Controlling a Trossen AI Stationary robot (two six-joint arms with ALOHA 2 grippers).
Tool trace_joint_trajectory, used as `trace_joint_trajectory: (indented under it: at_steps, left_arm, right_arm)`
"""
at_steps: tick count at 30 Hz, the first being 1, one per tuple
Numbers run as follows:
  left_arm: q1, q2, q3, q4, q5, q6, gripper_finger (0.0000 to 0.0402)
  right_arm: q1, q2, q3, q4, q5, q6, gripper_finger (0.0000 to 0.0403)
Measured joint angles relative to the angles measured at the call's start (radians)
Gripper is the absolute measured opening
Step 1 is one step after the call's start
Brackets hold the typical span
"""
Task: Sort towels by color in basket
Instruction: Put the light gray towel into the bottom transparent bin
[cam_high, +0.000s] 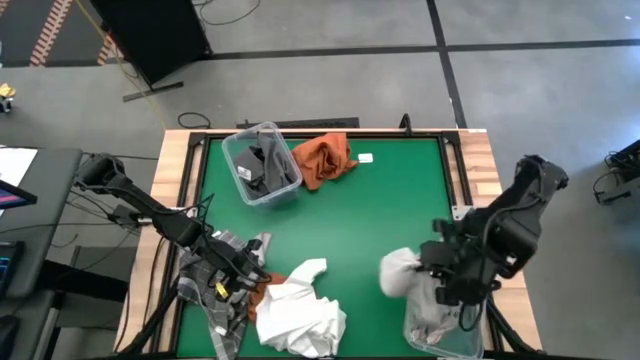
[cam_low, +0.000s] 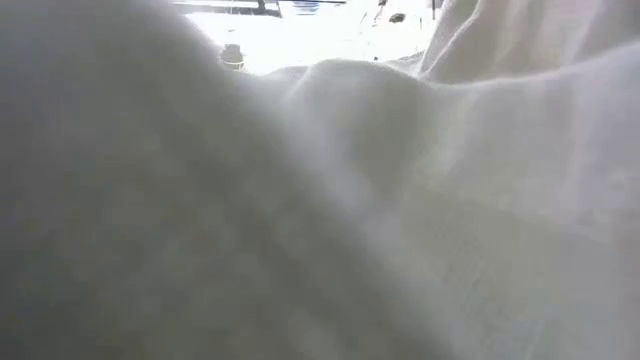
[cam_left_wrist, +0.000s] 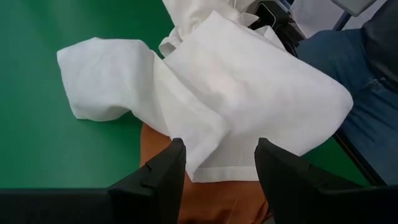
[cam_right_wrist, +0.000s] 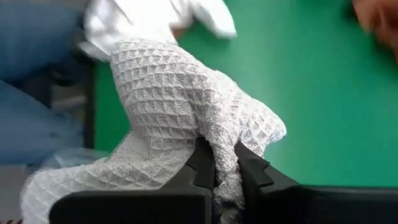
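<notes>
My right gripper keeps moving the towel's pinched fold inward until it is inside the bin's rim, because the white waffle-weave towel (cam_high: 399, 273) trails into the near clear bin (cam_high: 434, 324).
My right gripper (cam_high: 425, 268) is shut on a white waffle-weave towel (cam_right_wrist: 180, 87) by the clear bin (cam_high: 468, 338) at the table's near right corner. My left gripper (cam_left_wrist: 219, 155) is open, low at the near left. Its fingers stand over a rust-orange cloth (cam_left_wrist: 211, 199) and the edge of a crumpled plain white towel (cam_left_wrist: 249, 87). A grey plaid towel (cam_high: 225, 305) lies under the left arm. A second rust-orange towel (cam_high: 322, 158) lies at the far side, next to a clear bin (cam_high: 262, 165) holding a dark grey towel (cam_high: 268, 163). No towel with red grid lines shows. My right gripper pinches a bunched fold of the waffle towel (cam_right_wrist: 225, 134) between its two fingers, several layers thick. The fold stands up from the fingertips, and the rest of the cloth (cam_right_wrist: 74, 180) trails back toward the near right bin.
White cloth (cam_low: 400, 200) fills the low view right in front of that camera. A person in blue jeans (cam_left_wrist: 367, 93) sits just beyond the table's near edge. Bare green table (cam_high: 390, 210) lies in the middle. A small white tag (cam_high: 365, 158) lies beside the far orange towel.
</notes>
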Motion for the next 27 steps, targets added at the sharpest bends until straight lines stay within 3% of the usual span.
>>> trace_joint_trajectory:
  at_steps: [7, 15, 27]
  left_arm:
    - [0.002, 0.000, 0.000, 0.000, -0.014, 0.012, 0.0183]
    - [0.005, 0.000, 0.000, 0.000, -0.017, 0.031, 0.0183]
    - [0.031, 0.000, 0.000, 0.008, -0.018, 0.049, 0.0183]
  right_arm:
    - [0.119, 0.069, 0.000, -0.243, -0.077, 0.386, 0.0046]
    - [0.206, 0.161, -0.054, -0.247, -0.261, 0.592, 0.0046]
    - [0.223, 0.191, -0.305, 0.135, -0.318, 0.639, 0.0046]
